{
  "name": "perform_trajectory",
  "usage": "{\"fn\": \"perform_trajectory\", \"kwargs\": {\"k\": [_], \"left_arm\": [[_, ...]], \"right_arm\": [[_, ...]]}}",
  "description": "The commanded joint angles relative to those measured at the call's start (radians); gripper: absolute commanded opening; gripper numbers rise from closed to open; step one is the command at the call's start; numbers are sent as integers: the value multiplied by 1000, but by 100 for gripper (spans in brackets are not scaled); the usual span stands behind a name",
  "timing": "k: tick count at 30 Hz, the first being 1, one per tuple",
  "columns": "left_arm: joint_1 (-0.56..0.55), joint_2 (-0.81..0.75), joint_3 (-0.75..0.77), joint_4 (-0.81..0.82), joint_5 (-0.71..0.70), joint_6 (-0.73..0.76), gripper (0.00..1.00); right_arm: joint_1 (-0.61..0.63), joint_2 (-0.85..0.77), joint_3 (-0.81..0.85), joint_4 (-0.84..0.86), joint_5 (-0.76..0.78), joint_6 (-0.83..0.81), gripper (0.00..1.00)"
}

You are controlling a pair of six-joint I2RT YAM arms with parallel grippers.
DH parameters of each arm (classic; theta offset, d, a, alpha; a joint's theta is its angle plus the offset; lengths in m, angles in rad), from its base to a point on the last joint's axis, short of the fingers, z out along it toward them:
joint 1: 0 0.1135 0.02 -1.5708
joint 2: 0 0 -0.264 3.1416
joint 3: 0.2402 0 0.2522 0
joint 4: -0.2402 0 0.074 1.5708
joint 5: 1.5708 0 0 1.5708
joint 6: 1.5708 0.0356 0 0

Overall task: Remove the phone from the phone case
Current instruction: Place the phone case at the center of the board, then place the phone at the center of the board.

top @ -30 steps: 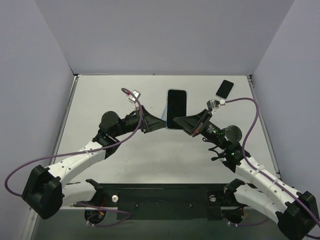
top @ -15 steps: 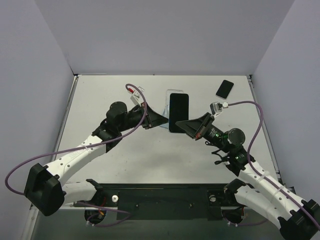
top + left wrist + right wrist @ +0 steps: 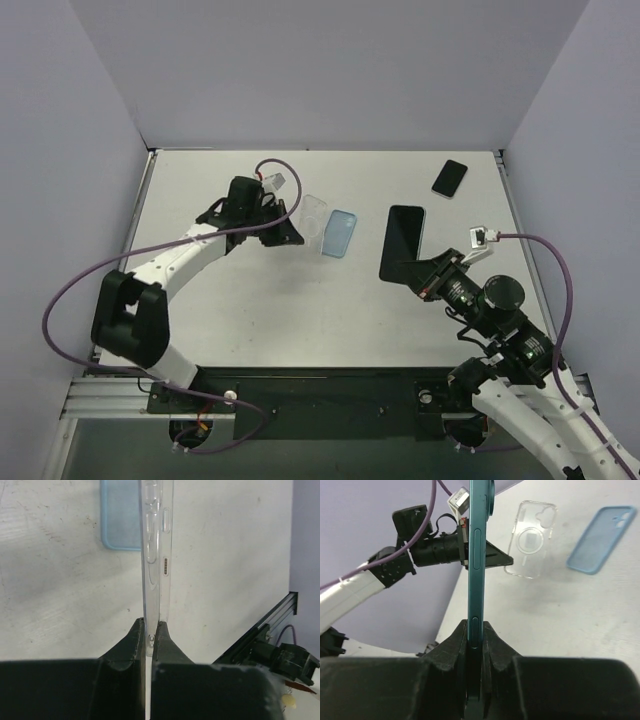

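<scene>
The clear phone case [image 3: 313, 219] is empty and separate from the teal phone, so the robot's left gripper goes on lowering it and lets it go next to the light blue case.
My right gripper [image 3: 418, 272] is shut on the teal phone [image 3: 402, 243], held above the table right of centre. In the right wrist view the phone [image 3: 477, 555] stands edge-on between my fingers. My left gripper [image 3: 292, 232] is shut on the clear phone case [image 3: 314, 218], which is empty and held left of centre. In the left wrist view the case [image 3: 156, 550] rises edge-on from my closed jaws. The phone and the case are well apart.
A light blue case [image 3: 340, 233] lies flat on the table just right of the clear case; it also shows in the left wrist view [image 3: 120, 515]. A second dark phone [image 3: 450, 178] lies at the back right corner. Grey walls surround the table.
The phone has come out of the clear case. My right gripper carried the phone right and toward the near edge. My left gripper drew the case left, uncovering the blue case.
</scene>
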Motion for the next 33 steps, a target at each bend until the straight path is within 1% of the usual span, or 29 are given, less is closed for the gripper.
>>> {"fn": "perform_trajectory", "kwargs": {"k": [1,4,7,10,13,16,18,19,20,21,23,26,27,30,32,33], "left_arm": [[14,142,183,-160,35,179,0],[34,219,255,-199,-1,225,0],[60,295,290,-237,-21,251,0],[89,344,312,-239,14,251,0],[101,380,327,-202,61,219,0],[103,415,370,-197,78,205,0],[117,438,396,-220,62,182,22],[129,438,401,-229,27,177,47],[134,421,393,-229,8,176,58],[138,403,374,-219,-23,176,67],[140,339,328,-168,-59,171,82],[138,265,300,-147,-110,162,83],[138,256,294,-145,-118,162,83],[140,216,300,-173,-132,173,82],[141,181,288,-159,-138,173,80],[141,168,274,-153,-133,171,79]], "right_arm": [[-6,-33,47,-129,128,-111,0],[-7,-45,46,-137,131,-115,0],[-7,-51,50,-152,145,-126,0],[-7,-47,49,-155,158,-137,0],[-7,-28,44,-144,158,-143,0],[-7,-2,38,-118,155,-143,0],[-7,13,35,-100,148,-135,0],[-7,21,32,-94,145,-132,0],[-7,30,32,-91,144,-131,0],[-7,34,26,-83,142,-125,0],[-7,45,14,-71,150,-114,0],[-7,65,-5,-63,187,-91,0],[-9,68,-20,-62,246,-68,0],[-18,99,-34,-75,338,-34,0],[-38,132,-37,-94,403,-16,0],[-70,161,-36,-98,426,-16,0]]}}
